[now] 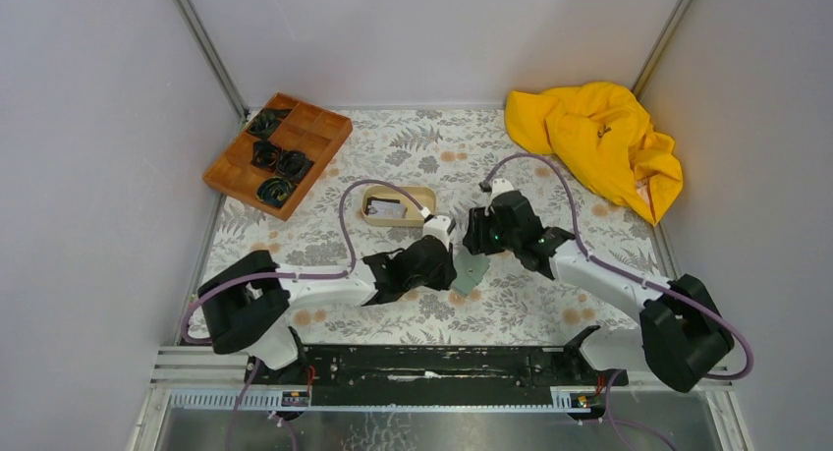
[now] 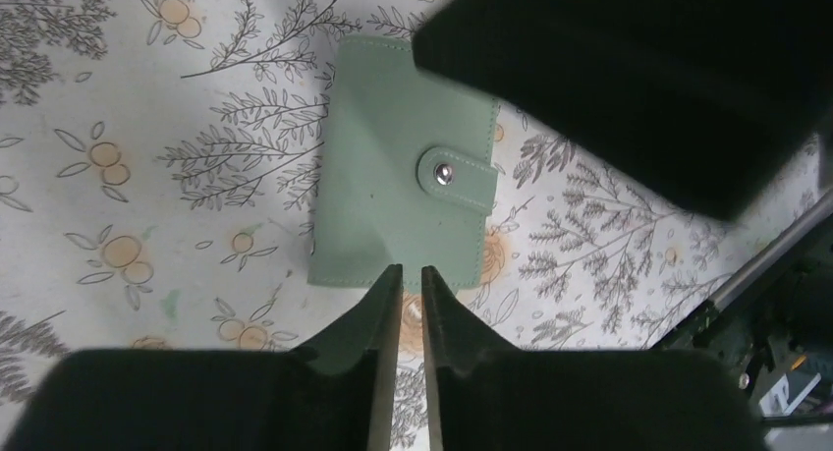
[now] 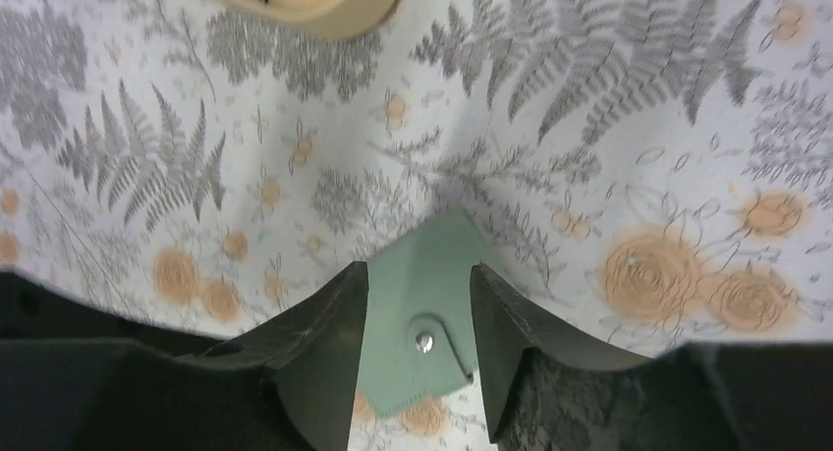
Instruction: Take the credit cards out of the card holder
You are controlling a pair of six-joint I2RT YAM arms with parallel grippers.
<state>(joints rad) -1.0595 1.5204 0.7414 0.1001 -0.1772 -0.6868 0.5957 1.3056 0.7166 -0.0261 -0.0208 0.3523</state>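
Note:
My right gripper is on the side of the snap tab [image 2: 460, 182] that keeps the card holder shut, so it should pull the tab while my left gripper holds the cover [image 2: 378, 156] steady.
The card holder [image 1: 472, 271] is a flat green-grey wallet, folded shut with its snap tab [image 2: 444, 175] fastened, lying on the floral cloth between the two grippers. My left gripper [image 2: 411, 271] is closed to a narrow slit with nothing in it, its tips over the wallet's [image 2: 393, 196] near edge. My right gripper [image 3: 418, 270] is open and hovers over the wallet [image 3: 432, 254], with the snap [image 3: 423, 342] between its fingers. In the top view the left gripper [image 1: 447, 259] and right gripper [image 1: 478, 237] crowd over the wallet. The credit cards are in the beige tray.
A beige oval tray [image 1: 398, 205] stands just behind the grippers; its rim also shows in the right wrist view [image 3: 334, 14]. A brown wooden compartment tray [image 1: 278, 151] with dark items is at the back left. A yellow cloth [image 1: 599, 141] lies at the back right.

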